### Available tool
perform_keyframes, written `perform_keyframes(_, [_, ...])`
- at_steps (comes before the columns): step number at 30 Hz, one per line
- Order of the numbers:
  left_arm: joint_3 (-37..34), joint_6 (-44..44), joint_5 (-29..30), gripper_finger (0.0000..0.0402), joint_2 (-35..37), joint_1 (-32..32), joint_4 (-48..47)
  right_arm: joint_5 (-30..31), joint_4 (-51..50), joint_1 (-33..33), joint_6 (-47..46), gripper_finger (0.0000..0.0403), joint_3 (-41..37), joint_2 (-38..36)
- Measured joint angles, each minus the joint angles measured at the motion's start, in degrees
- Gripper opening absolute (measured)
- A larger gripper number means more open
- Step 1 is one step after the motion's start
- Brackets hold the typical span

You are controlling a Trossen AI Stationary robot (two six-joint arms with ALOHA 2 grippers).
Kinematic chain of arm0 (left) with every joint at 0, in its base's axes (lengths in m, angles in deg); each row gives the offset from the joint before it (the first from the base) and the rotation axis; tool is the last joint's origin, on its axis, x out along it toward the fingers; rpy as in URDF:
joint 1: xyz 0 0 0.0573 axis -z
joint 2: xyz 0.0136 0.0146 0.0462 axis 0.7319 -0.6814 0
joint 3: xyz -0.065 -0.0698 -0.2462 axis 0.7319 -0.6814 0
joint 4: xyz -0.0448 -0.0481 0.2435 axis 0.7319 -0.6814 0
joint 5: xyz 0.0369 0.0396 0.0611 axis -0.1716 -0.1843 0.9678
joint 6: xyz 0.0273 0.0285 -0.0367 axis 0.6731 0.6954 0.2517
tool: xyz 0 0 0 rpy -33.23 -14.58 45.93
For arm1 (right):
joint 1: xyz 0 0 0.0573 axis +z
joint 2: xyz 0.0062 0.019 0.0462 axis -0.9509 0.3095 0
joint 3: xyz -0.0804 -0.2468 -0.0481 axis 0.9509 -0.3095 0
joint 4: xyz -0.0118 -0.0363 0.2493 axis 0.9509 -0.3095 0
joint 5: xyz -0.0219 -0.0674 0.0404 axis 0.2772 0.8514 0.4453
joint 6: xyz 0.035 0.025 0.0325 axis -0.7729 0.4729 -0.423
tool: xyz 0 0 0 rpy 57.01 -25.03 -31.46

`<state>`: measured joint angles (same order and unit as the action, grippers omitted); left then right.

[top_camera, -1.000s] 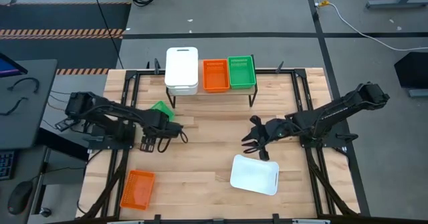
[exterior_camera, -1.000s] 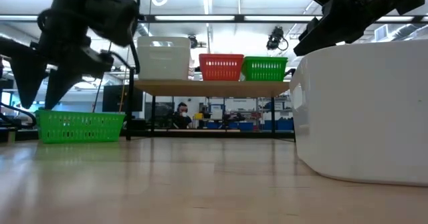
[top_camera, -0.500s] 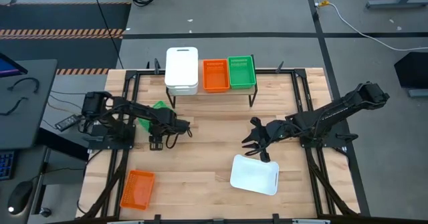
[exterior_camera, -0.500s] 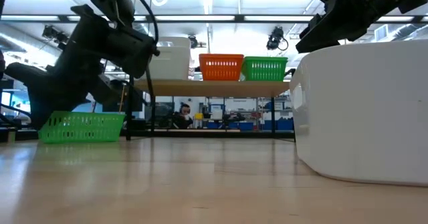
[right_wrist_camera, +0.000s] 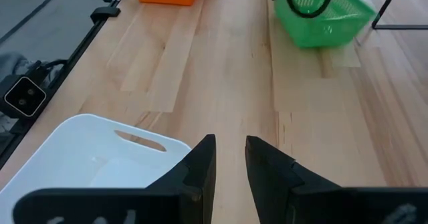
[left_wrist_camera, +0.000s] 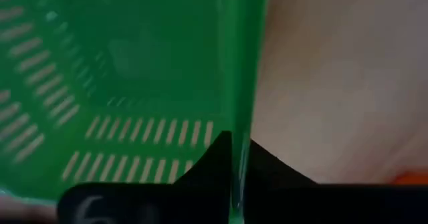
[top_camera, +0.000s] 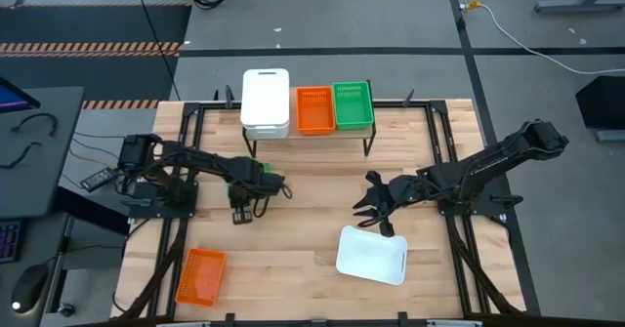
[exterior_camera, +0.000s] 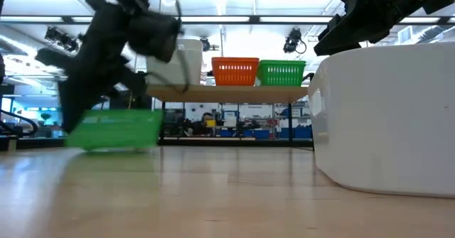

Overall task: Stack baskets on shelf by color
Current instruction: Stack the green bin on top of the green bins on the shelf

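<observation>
The shelf's green basket [top_camera: 353,105] is on the same side as my right gripper, so my left gripper should put its green basket down in the middle of the table [top_camera: 305,192] and move it toward my right gripper.
A green basket [exterior_camera: 117,130] sits at the table's left middle, with my left gripper [left_wrist_camera: 239,160] shut on its wall from above; in the high view the left arm [top_camera: 249,185] covers it. The right wrist view shows this basket [right_wrist_camera: 321,13] slanted. My right gripper [top_camera: 376,210] hangs open over the far edge of a white basket [top_camera: 372,255], touching nothing. On the shelf [top_camera: 312,132] stand stacked white baskets [top_camera: 265,102], an orange basket [top_camera: 314,109] and a green basket [top_camera: 353,104]. Another orange basket [top_camera: 200,275] lies at the near left. My left gripper pinches the green basket's side wall [left_wrist_camera: 242,110] at its rim, one finger [left_wrist_camera: 217,160] inside the basket and the other [left_wrist_camera: 267,167] outside. The fingers point steeply down, across the wall. Whether the basket's bottom is clear of the table I cannot tell.
Black frame bars [top_camera: 190,132] run along both sides of the table. Bare wood [top_camera: 303,190] lies between the two arms and in front of the shelf. Beyond the table's left edge is a desk with a keyboard [top_camera: 8,239].
My left gripper has gone toward the table's right edge and a little down, rolling at the wrist, and has shut on the green basket's wall. The basket has shifted toward the right along with it. My right arm has kept still.
</observation>
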<state>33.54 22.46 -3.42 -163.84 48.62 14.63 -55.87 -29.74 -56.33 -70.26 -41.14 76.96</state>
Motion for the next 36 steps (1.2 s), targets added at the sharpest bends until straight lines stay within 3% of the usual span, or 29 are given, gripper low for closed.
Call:
perform_keyframes(10, [13.4, -9.2, -1.1, 0.0008, -0.1, 1.4, 8.3, 0.0, 0.4, 0.0, 0.0, 0.0087, 0.0, 0.0])
perform_keyframes(20, [15.0, -15.4, -1.6, 0.0007, -3.3, 1.7, 13.4, 0.0, 0.6, 0.0, 0.0, 0.0087, 0.0, 0.0])
perform_keyframes(28, [15.9, -15.4, -5.7, 0.0064, -7.0, 1.9, 20.0, 0.0, 1.6, 0.0, 0.1, 0.0087, 0.0, 0.0])
perform_keyframes(36, [26.0, -9.3, -5.6, 0.0128, -6.9, 1.9, 9.6, 0.0, 1.7, 0.0, 0.3, 0.0087, 0.0, 0.0])
